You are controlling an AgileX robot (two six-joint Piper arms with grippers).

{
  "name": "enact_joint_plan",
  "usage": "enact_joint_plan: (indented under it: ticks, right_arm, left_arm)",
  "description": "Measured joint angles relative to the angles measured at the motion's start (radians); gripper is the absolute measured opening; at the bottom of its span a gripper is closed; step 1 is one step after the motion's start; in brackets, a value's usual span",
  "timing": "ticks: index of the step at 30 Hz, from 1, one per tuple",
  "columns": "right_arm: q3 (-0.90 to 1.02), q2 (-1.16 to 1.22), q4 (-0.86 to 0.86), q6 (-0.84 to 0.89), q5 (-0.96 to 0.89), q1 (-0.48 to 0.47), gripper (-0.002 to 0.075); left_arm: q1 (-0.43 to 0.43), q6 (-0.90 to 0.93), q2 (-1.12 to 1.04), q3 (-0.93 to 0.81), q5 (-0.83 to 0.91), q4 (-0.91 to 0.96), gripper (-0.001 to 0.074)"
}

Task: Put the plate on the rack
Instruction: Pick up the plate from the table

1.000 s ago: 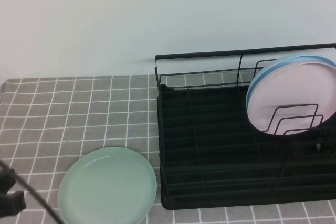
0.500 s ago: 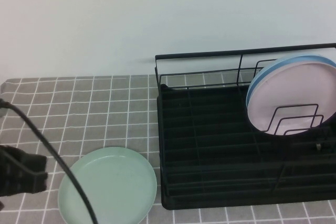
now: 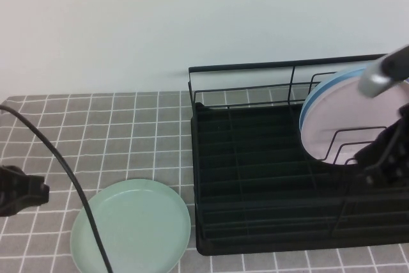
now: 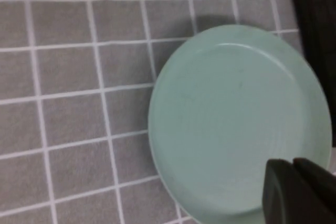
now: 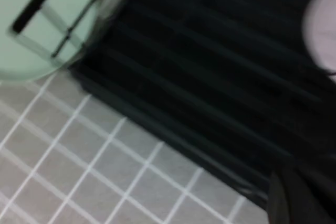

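The mint-green plate's rim (image 3: 75,223) away from the rack faces my left gripper across open cloth. I go on moving closer until my fingers are on both sides of that rim (image 4: 156,148).
The pale mint-green plate (image 3: 131,228) lies flat on the grey checked cloth, just left of the black wire rack (image 3: 255,177). My left gripper (image 3: 29,193) is at the table's left edge, left of the plate and apart from it. In the left wrist view its dark fingers (image 4: 283,195) are pressed together, empty, over the near rim of the plate (image 4: 231,119). My right gripper (image 3: 383,155) hangs over the rack's right end, in front of the standing plates. In the right wrist view the plate (image 5: 37,30) shows behind the rack's corner rail (image 5: 210,77).
A pink plate (image 3: 348,126) stands in the rack's right dividers with a light blue plate (image 3: 358,76) behind it. A black cable (image 3: 64,171) crosses from the left arm over the plate's left rim. A pale wall lies behind the table.
The right arm has come into view over the rack's right end. The left gripper has shifted back along the left edge. The plate has not moved.
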State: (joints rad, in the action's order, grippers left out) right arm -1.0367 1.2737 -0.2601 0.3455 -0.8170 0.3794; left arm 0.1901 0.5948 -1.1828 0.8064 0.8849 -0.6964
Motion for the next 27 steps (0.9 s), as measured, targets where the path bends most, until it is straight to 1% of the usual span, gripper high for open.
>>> enact_joint_plan:
  ticks: [3, 7, 8, 10, 13, 15, 17, 22, 24, 27]
  right_arm:
    - [0.008, 0.030, -0.075, 0.093, -0.002, 0.002, -0.0001]
    - [0.012, 0.063, -0.100, 0.108, -0.014, 0.002, -0.0001]
    - [0.012, 0.066, -0.103, 0.108, -0.014, 0.002, -0.0001]
    - [0.012, 0.073, -0.105, 0.108, -0.014, 0.002, -0.0001]
    - [0.012, 0.081, -0.111, 0.108, -0.012, 0.002, -0.0001]
    - [0.012, 0.090, -0.112, 0.110, -0.010, 0.002, -0.0001]
    - [0.012, 0.101, -0.113, 0.110, -0.010, 0.002, -0.0001]
    - [0.012, 0.115, -0.117, 0.110, -0.010, 0.002, -0.0001]
    - [0.012, 0.099, -0.117, 0.110, -0.010, 0.002, -0.0001]
    - [0.012, 0.115, -0.119, 0.110, -0.010, 0.002, -0.0001]
  left_arm:
    - [0.009, 0.005, -0.069, 0.025, 0.030, 0.020, 0.0001]
    - [0.007, -0.007, -0.124, 0.034, -0.005, 0.022, 0.0015]
    - [0.007, -0.009, -0.136, 0.036, -0.014, 0.022, 0.0038]
    - [0.007, -0.011, -0.156, 0.036, -0.044, 0.022, 0.0109]
    - [0.007, -0.011, -0.202, 0.036, -0.074, 0.010, 0.0274]
    - [0.007, -0.006, -0.240, 0.036, -0.085, -0.026, 0.0337]
    - [0.007, 0.000, -0.276, 0.043, -0.087, -0.033, 0.0327]
    - [0.007, 0.015, -0.382, 0.096, -0.045, -0.013, 0.0227]
    - [0.005, 0.039, -0.427, 0.119, -0.007, -0.041, 0.0208]
    - [-0.003, 0.068, -0.485, 0.143, 0.014, -0.069, 0.0207]
